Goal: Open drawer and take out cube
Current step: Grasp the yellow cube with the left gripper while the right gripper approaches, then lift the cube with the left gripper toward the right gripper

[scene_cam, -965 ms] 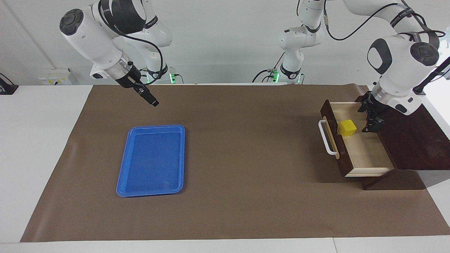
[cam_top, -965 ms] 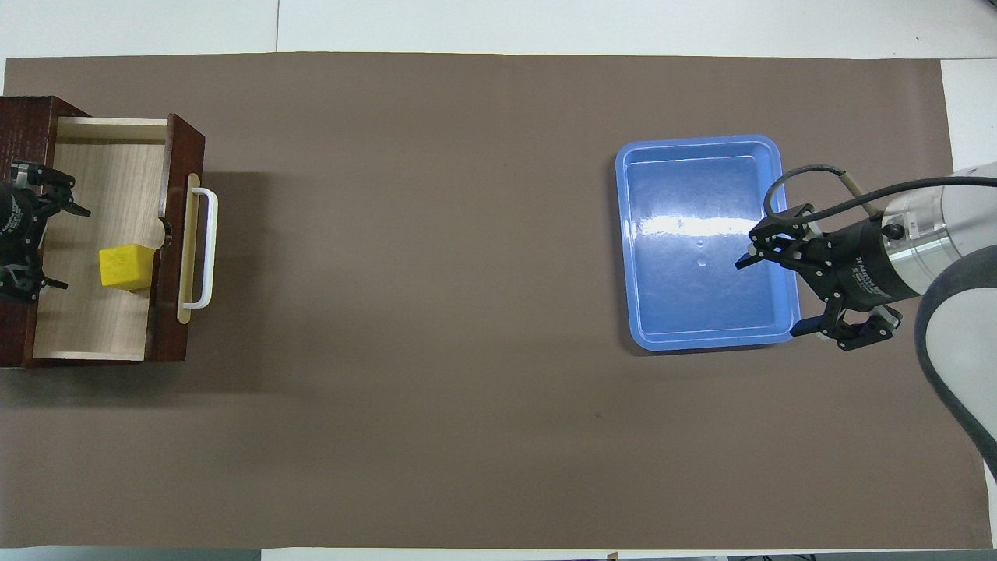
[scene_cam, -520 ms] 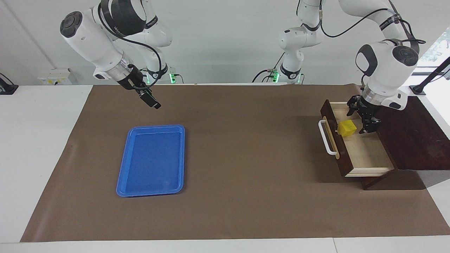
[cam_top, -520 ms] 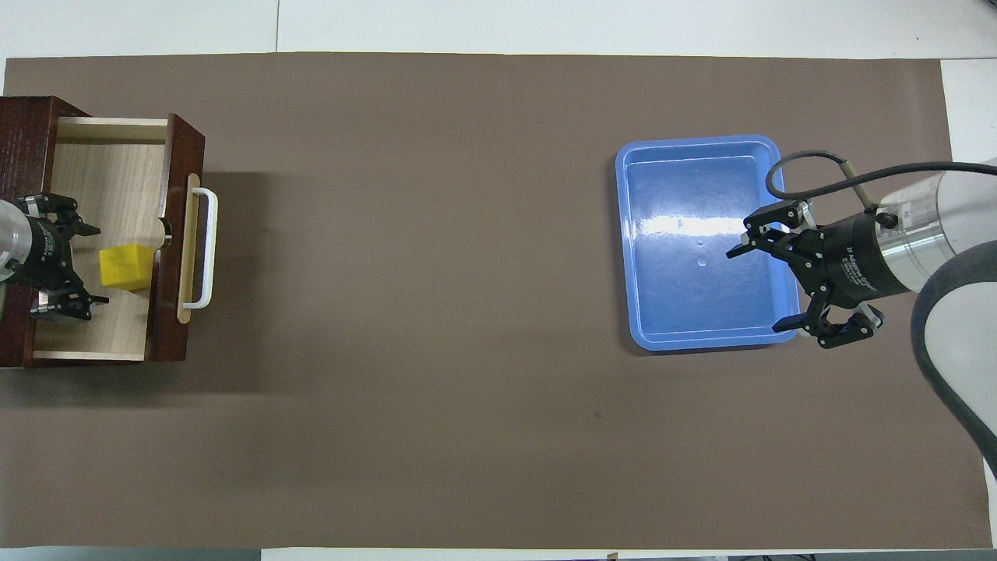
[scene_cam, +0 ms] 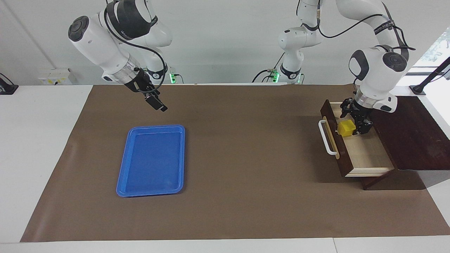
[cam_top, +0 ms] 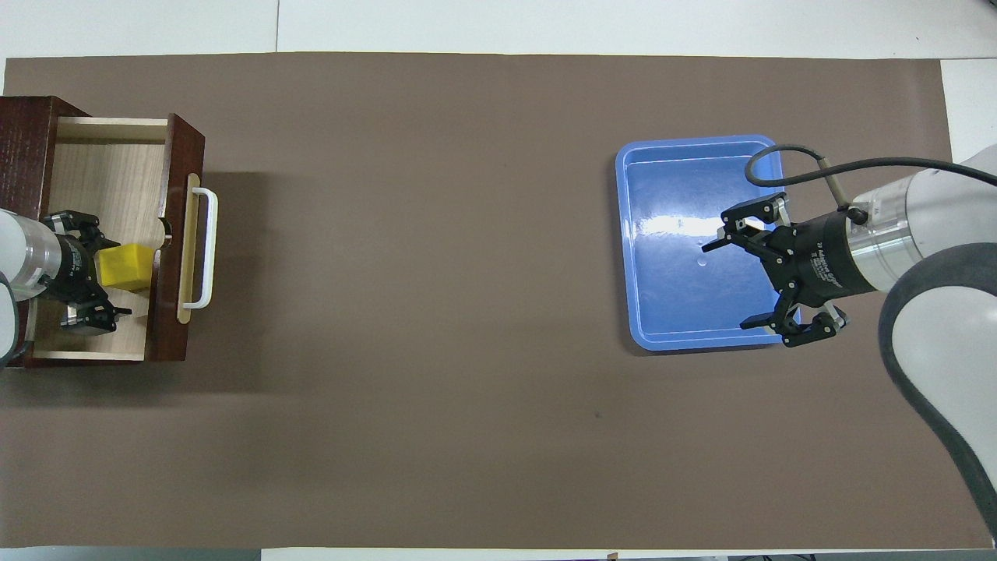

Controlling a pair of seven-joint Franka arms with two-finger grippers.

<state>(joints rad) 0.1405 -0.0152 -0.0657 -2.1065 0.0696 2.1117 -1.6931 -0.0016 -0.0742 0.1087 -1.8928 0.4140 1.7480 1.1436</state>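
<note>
I should expect the drawer to be empty when I lift out the yellow cube [cam_top: 127, 266], because only the drawer's pale bottom [cam_top: 110, 182] shows around it.
The dark wooden box's drawer [scene_cam: 369, 154] [cam_top: 109, 171] stands pulled out, its white handle [scene_cam: 325, 138] [cam_top: 206, 248] toward the table's middle. The yellow cube [scene_cam: 345, 128] [cam_top: 131, 267] sits on the pale drawer floor, close to the drawer front. My left gripper [scene_cam: 355, 119] [cam_top: 100, 271] is down in the drawer, open, with one finger on each side of the cube. Whether the fingers touch it I cannot tell. My right gripper [scene_cam: 160, 105] [cam_top: 724, 286] hangs open in the air over the blue tray's edge that faces away from the drawer, holding nothing.
The blue tray [scene_cam: 123, 175] [cam_top: 635, 234] lies flat on the brown mat [scene_cam: 246, 158] toward the right arm's end. The dark box [scene_cam: 411, 137] [cam_top: 27, 144] fills the left arm's end of the table.
My left gripper has moved from over the box's edge into the drawer and now straddles the cube. My right gripper has drifted a little farther over the tray.
</note>
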